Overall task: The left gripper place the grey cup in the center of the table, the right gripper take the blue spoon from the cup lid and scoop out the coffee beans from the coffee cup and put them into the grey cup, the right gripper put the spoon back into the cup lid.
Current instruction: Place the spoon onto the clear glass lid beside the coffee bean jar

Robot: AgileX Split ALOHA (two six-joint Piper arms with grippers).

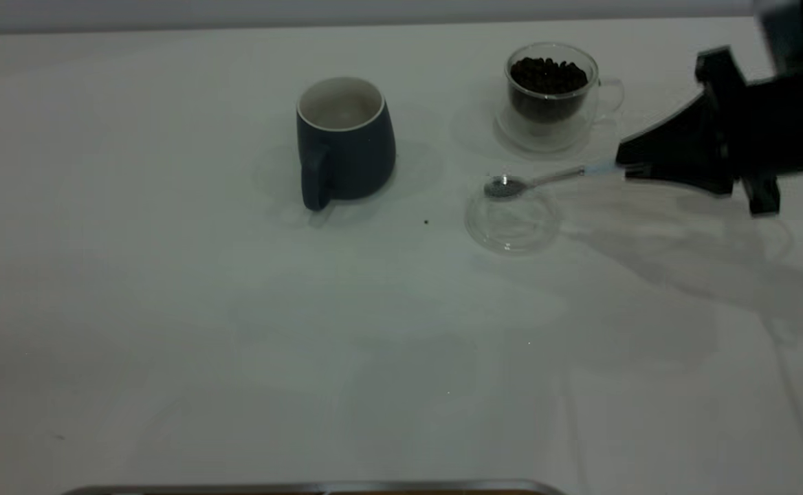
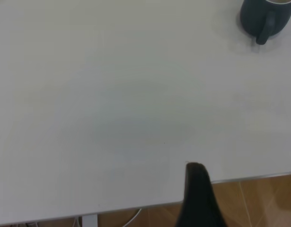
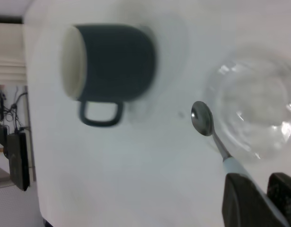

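The robot's right gripper needs to move the bowl inside the lid [image 1: 511, 219] before it lowers the blue spoon and opens, because the spoon's bowl is hovering over the cup lid's far rim.
The grey cup [image 1: 345, 141] stands upright near the middle of the table [image 1: 236, 330], handle toward the front; it also appears in the right wrist view [image 3: 110, 64] and the left wrist view [image 2: 268, 16]. My right gripper [image 1: 627, 166] [image 3: 259, 189] is shut on the pale blue handle of the silver spoon [image 1: 532, 182] [image 3: 209, 127]. The spoon's bowl sits over the far rim of the clear cup lid [image 1: 511, 220] [image 3: 254, 106]. Behind it, the coffee cup [image 1: 553, 96] holds dark coffee beans [image 1: 547, 74]. Of my left gripper only one black finger [image 2: 197, 189] shows, far from the cup at the table's edge.
A single stray bean [image 1: 426, 221] lies on the table between the grey cup and the lid. The table's front edge [image 1: 305, 487] runs along the bottom. Brown floor [image 2: 259, 203] lies beyond the table edge by the left arm.
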